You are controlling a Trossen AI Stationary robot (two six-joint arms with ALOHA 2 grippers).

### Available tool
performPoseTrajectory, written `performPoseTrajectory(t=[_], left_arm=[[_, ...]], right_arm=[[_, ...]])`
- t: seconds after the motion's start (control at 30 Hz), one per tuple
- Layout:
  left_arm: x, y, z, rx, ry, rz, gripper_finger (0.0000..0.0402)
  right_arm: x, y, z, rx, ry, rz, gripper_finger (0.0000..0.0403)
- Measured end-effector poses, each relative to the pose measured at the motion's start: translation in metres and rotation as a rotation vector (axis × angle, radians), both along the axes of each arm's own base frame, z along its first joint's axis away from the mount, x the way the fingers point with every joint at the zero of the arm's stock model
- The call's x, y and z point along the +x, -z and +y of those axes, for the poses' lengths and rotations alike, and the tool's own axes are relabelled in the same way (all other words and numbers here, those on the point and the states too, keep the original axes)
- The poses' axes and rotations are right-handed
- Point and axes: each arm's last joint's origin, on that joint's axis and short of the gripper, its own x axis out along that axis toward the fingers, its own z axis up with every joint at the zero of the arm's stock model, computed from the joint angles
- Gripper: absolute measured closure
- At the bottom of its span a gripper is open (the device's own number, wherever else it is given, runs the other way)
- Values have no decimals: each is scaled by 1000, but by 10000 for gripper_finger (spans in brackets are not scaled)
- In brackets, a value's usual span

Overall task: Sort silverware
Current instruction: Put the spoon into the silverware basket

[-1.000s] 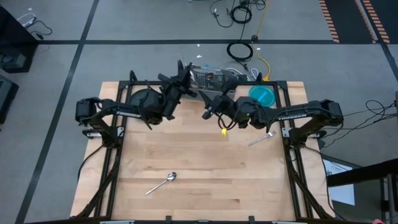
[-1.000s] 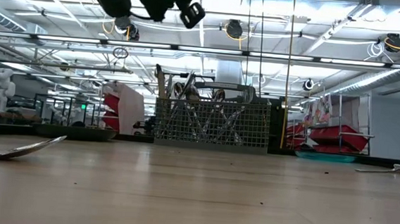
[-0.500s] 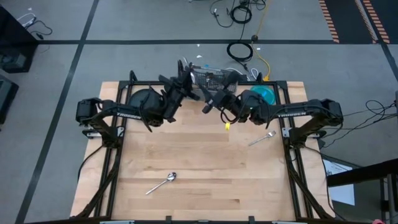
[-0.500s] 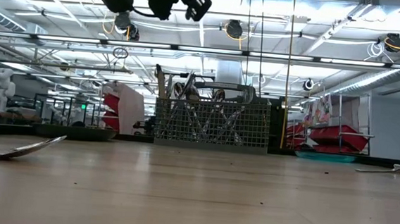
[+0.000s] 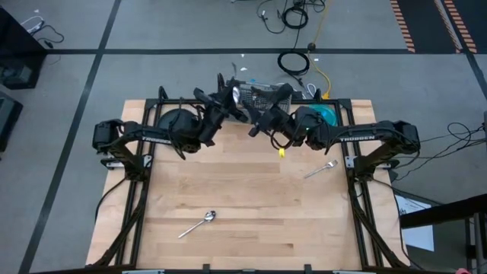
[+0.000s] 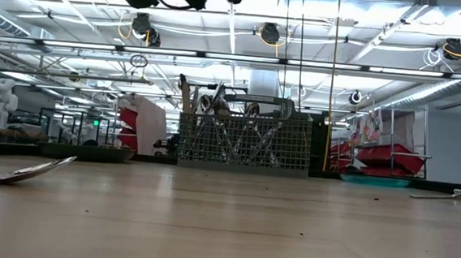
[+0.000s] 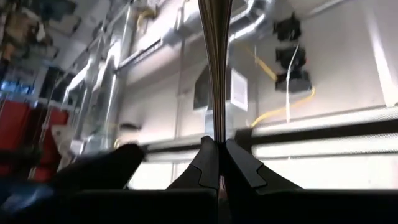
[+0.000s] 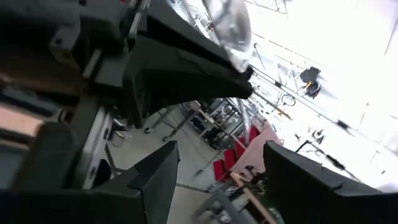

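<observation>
The piece's rounded end points up at a slant outside the right gripper's open fingers, so the robot's left gripper should turn the piece toward that opening to hand it over.
My left gripper is raised high beside the wire-mesh caddy and is shut on one slim shiny piece of silverware. The rounded shiny end of that piece shows in the right wrist view. My right gripper stands open just to the near right of the left one, with nothing between its fingers. Several pieces of silverware stand upright in the caddy. A spoon lies flat near the table's front left. A fork lies on the right. My left gripper pinches a narrow stretch of the piece between its two fingers. The piece runs on past the fingertips in line with them and widens farther out. The fingers slant upward toward the table's far side. The piece is lifted clear of the table.
A dark round plate sits at the far left under the left arm. A teal plate sits at the far right. The wooden tabletop is bare between the spoon and the fork.
My left gripper has risen with the piece, out of the top of the low view. It has rolled and has drifted a little toward the caddy. My right gripper, still open, has moved toward the far edge, closer to the left gripper.
</observation>
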Motion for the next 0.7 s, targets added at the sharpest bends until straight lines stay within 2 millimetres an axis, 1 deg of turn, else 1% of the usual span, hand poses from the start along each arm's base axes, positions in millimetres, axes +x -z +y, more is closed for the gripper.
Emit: performPoseTrajectory(t=[0.07,0.13,0.2,0.27,0.33,0.37,0.43,0.53,0.63,0.7], left_arm=[[0,0,2,35,34,5,392],[0,-1,7,72,81,0,392],[-1,-2,13,93,129,-24,392],[-5,-5,16,115,127,-63,390],[-9,-8,20,184,114,-76,390],[-10,-9,23,233,117,-58,389],[-10,-9,27,309,149,-29,388],[-10,-8,32,428,177,27,387],[-9,-4,41,597,166,149,386],[-7,0,48,713,149,247,386]], right_arm=[[0,1,2,-27,14,34,181],[-1,2,6,-23,67,60,181],[-3,2,8,-12,188,86,181],[-8,3,9,14,314,125,181],[-12,7,9,42,385,188,181],[-14,10,10,65,390,213,181],[-20,14,15,126,352,248,183],[-35,13,26,268,251,218,191],[-54,2,40,440,106,129,199],[-68,-10,48,554,1,34,203]])
